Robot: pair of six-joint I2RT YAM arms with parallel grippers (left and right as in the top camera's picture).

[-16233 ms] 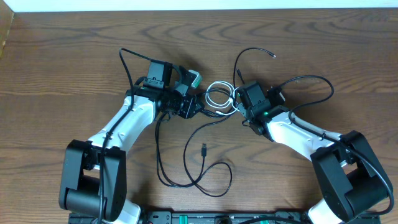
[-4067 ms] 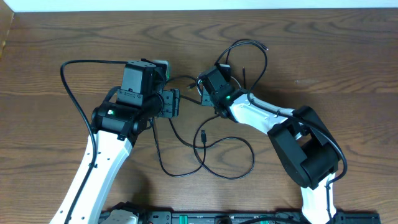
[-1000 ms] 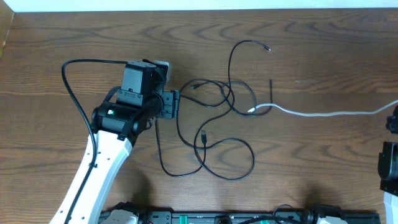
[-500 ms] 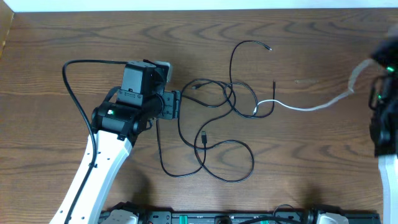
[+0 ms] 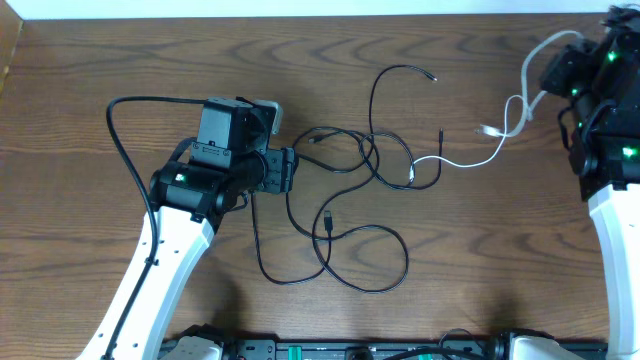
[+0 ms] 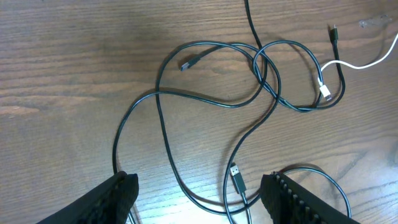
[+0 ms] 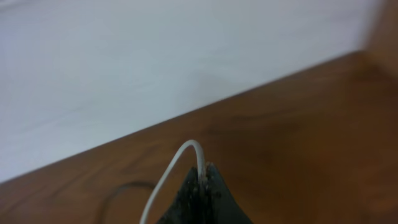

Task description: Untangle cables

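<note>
My right gripper should stay still while my left gripper takes hold of the loops point(image 5: 366, 151) and pulls them away, because the white cable's plug point(image 5: 411, 174) is caught in those black loops.
Several thin black cables point(image 5: 345, 185) lie in loose crossing loops at the table's middle; they also show in the left wrist view point(image 6: 249, 81), with a black USB plug point(image 6: 237, 175) between my fingers. My left gripper point(image 5: 284, 170) is open and empty at the left edge of the loops, and in the wrist view point(image 6: 199, 185) it hovers above them. A white cable point(image 5: 500, 140) runs from the tangle, where its white plug point(image 6: 324, 93) lies, up to my right gripper point(image 5: 553, 62) at the far right back. That gripper point(image 7: 202, 173) is shut on the white cable point(image 7: 177, 158).
The left arm's thick black cable point(image 5: 125, 150) arcs left of the arm. The table's back edge and a pale wall point(image 7: 155, 74) are close behind the right gripper. Bare wood point(image 5: 480, 260) lies right of the loops.
My right gripper has moved back and up toward the far right corner with the white cable, which now hangs in a slack loop. The left arm has risen and moved a little to the left.
</note>
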